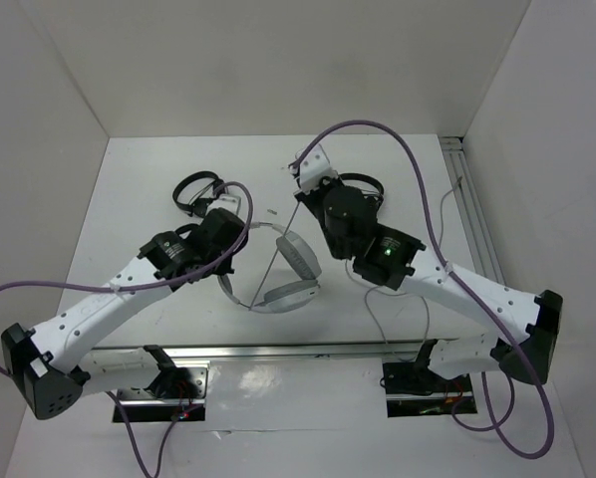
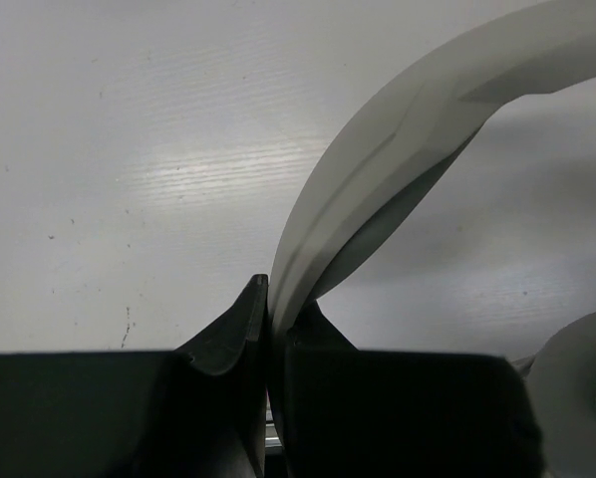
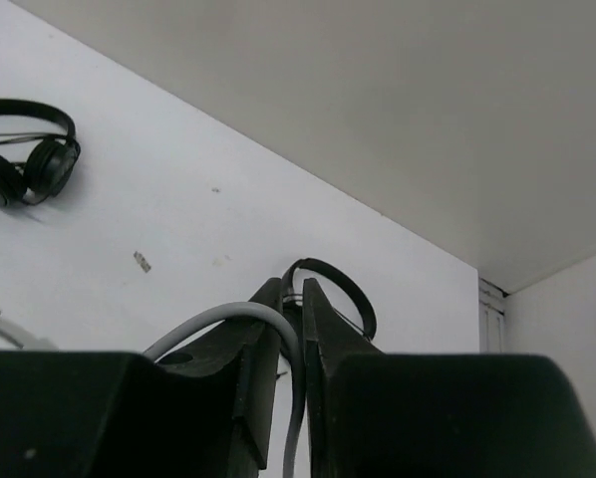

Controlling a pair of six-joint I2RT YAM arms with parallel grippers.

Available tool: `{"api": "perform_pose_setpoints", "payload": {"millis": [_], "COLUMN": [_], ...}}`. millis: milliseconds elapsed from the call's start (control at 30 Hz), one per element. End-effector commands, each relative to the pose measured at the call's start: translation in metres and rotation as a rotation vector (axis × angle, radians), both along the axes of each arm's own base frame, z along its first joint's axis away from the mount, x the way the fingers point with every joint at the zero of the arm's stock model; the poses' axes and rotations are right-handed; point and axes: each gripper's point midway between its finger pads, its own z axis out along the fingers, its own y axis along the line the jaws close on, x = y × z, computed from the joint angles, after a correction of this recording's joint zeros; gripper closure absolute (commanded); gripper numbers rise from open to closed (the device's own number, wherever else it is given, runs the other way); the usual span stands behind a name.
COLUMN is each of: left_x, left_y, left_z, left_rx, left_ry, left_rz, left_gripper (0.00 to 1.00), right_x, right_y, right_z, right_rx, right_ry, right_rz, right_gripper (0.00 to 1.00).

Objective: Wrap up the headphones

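The grey cable (image 1: 275, 258) is tight across the headphones to my right gripper, so that gripper should soon open and let the cable go.
The white headphones (image 1: 283, 271) are held up above the table's middle, with the earcups on the right and the band curving left. My left gripper (image 1: 240, 227) is shut on the band; the left wrist view shows the white band (image 2: 408, 119) pinched between the jaws of that gripper (image 2: 275, 299), with an earcup (image 2: 582, 383) at the lower right. My right gripper (image 1: 303, 182) is raised behind the headphones and shut on the thin grey cable (image 1: 278, 244), which runs taut down to the headphones. In the right wrist view the cable (image 3: 228, 317) loops through that gripper (image 3: 292, 297).
A small black headphone set (image 1: 196, 191) lies at the back left and also shows in the right wrist view (image 3: 29, 149). A second black set (image 1: 366, 185) lies partly hidden behind the right arm. White walls enclose the table. A metal rail (image 1: 474, 214) runs along the right side.
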Motion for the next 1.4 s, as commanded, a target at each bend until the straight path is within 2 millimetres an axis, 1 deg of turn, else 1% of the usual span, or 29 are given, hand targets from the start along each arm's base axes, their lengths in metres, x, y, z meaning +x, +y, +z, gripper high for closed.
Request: {"api": "perform_pose_setpoints", "payload": {"millis": [0, 67, 100, 133, 167, 267, 433, 467, 500, 600, 633, 667, 700, 733, 767, 800, 833, 867, 933, 967, 1033, 1067, 1100, 1167, 1233, 1267, 1300, 1333, 1367], "left_x": [-0.012, -0.017, -0.020, -0.021, -0.025, -0.037, -0.052, -0.056, -0.059, -0.066, -0.061, -0.059, -0.055, -0.055, -0.052, -0.051, -0.050, -0.045, -0.042, -0.039, -0.026, -0.025, -0.026, -0.018, -0.015, -0.014, -0.015, -0.015, -0.014], "left_y": [-0.011, -0.013, -0.018, -0.015, -0.020, -0.028, -0.047, -0.049, -0.052, -0.060, -0.056, -0.054, -0.053, -0.048, -0.048, -0.050, -0.046, -0.050, -0.044, -0.038, -0.043, -0.040, -0.034, -0.038, -0.039, -0.038, -0.038, -0.039, -0.038], "left_z": [0.012, 0.017, 0.016, 0.022, 0.024, 0.033, 0.067, 0.075, 0.090, 0.112, 0.130, 0.141, 0.149, 0.169, 0.178, 0.184, 0.203, 0.206, 0.209, 0.229, 0.225, 0.244, 0.237, 0.244, 0.252, 0.262, 0.267, 0.275, 0.281], "left_rx": [-0.031, -0.045, -0.049, -0.056, -0.068, -0.086, -0.182, -0.199, -0.238, -0.291, -0.306, -0.311, -0.323, -0.339, -0.344, -0.347, -0.364, -0.351, -0.305, -0.304, -0.248, -0.265, -0.216, -0.221, -0.250, -0.275, -0.298, -0.329, -0.357], "left_ry": [-0.027, -0.039, -0.030, -0.050, -0.052, -0.073, -0.112, -0.126, -0.148, -0.178, -0.228, -0.257, -0.274, -0.319, -0.337, -0.340, -0.376, -0.371, -0.346, -0.380, -0.335, -0.361, -0.320, -0.309, -0.322, -0.345, -0.356, -0.374, -0.391], "left_rz": [-0.120, -0.148, -0.176, -0.187, -0.209, -0.305, -0.427, -0.461, -0.481, -0.550, -0.518, -0.503, -0.473, -0.455, -0.446, -0.446, -0.435, -0.427, -0.400, -0.372, -0.326, -0.304, -0.283, -0.242, -0.199, -0.183, -0.175, -0.166, -0.145], "left_gripper": [1.00, 1.00, 1.00, 1.00, 1.00, 1.00, 1.00, 1.00, 1.00, 1.00, 1.00, 1.00, 1.00, 1.00, 1.00, 1.00, 1.00, 1.00, 1.00, 1.00, 1.00, 1.00, 1.00, 1.00, 1.00, 1.00, 1.00, 1.00, 1.00], "right_x": [0.016, 0.032, 0.036, 0.041, 0.049, 0.064, 0.083, 0.084, 0.090, 0.082, 0.080, 0.072, 0.066, 0.060, 0.053, 0.049, 0.045, 0.032, 0.030, 0.029, 0.023, 0.026, 0.021, 0.017, 0.006, 0.006, 0.005, -0.003, -0.002], "right_y": [0.004, 0.003, 0.000, 0.003, -0.002, -0.003, -0.003, 0.008, 0.008, 0.029, 0.034, 0.044, 0.047, 0.050, 0.058, 0.063, 0.070, 0.079, 0.096, 0.103, 0.120, 0.128, 0.140, 0.160, 0.178, 0.185, 0.188, 0.195, 0.199], "right_z": [0.042, 0.032, 0.035, 0.029, 0.025, 0.017, 0.000, -0.005, -0.012, -0.028, -0.031, -0.048, -0.052, -0.055, -0.071, -0.078, -0.072, -0.085, -0.103, -0.105, -0.112, -0.131, -0.123, -0.146, -0.143, -0.157, -0.150, -0.154, -0.170], "right_rx": [0.151, 0.151, 0.161, 0.160, 0.169, 0.208, 0.273, 0.293, 0.297, 0.310, 0.322, 0.328, 0.339, 0.355, 0.365, 0.402, 0.438, 0.450, 0.496, 0.520, 0.571, 0.581, 0.617, 0.632, 0.676, 0.686, 0.711, 0.739, 0.746], "right_ry": [-0.031, -0.007, -0.015, -0.001, 0.008, 0.030, 0.087, 0.117, 0.136, 0.201, 0.207, 0.253, 0.263, 0.266, 0.289, 0.310, 0.282, 0.319, 0.379, 0.378, 0.430, 0.474, 0.469, 0.523, 0.524, 0.545, 0.509, 0.540, 0.572], "right_rz": [0.074, 0.064, 0.059, 0.071, 0.051, 0.058, 0.097, 0.155, 0.169, 0.298, 0.322, 0.382, 0.412, 0.444, 0.497, 0.520, 0.570, 0.648, 0.711, 0.742, 0.809, 0.819, 0.880, 0.912, 0.981, 0.985, 1.022, 1.049, 1.050], "right_gripper": [0.80, 0.82, 0.86, 0.92, 0.94, 0.94, 0.94, 0.94, 0.93, 0.91, 0.91, 0.91, 0.91, 0.91, 0.91, 0.91, 0.91, 0.89, 0.89, 0.89, 0.89, 0.88, 0.88, 0.74, 0.63, 0.57, 0.55, 0.53, 0.53]}}
